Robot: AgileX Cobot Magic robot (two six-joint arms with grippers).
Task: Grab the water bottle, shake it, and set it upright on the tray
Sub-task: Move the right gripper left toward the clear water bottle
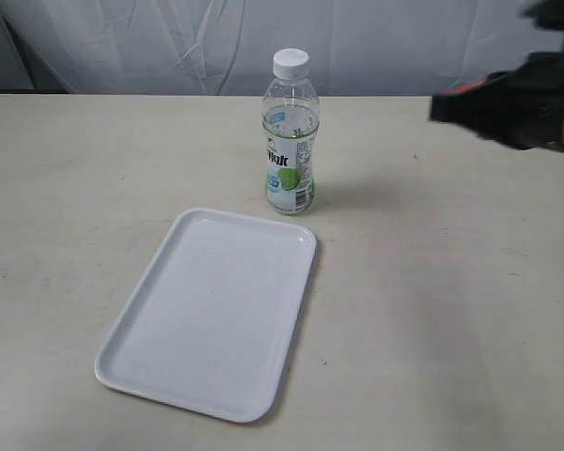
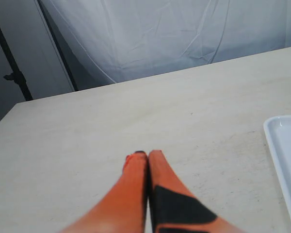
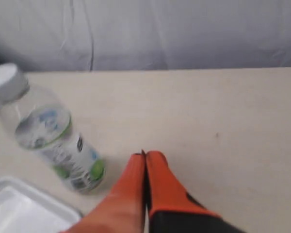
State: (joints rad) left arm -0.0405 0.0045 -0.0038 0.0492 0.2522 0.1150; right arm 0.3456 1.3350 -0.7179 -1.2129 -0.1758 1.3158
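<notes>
The water bottle is standing up with open table (image 1: 376, 169) toward my right gripper. My right gripper should go on moving in until its open fingers are on both sides of the bottle's label (image 1: 289, 164).
The water bottle (image 1: 290, 133) stands upright on the table just beyond the far right corner of the white tray (image 1: 122, 352); its white cap and green and blue label show. In the right wrist view the water bottle (image 3: 48, 133) is off to one side of my right gripper (image 3: 145, 155), whose orange fingers are pressed together with nothing between them, and a corner of the tray (image 3: 19, 208) shows. In the exterior view the right gripper (image 1: 440, 105) hovers blurred at the upper right, apart from the bottle. My left gripper (image 2: 147, 154) is shut over bare table, with the tray's edge (image 2: 281, 145) beside it.
A pale table (image 1: 451, 310) carries everything. A wrinkled white cloth backdrop (image 1: 169, 47) hangs behind its far edge. A dark stand (image 2: 12, 73) rises beyond the table's corner in the left wrist view.
</notes>
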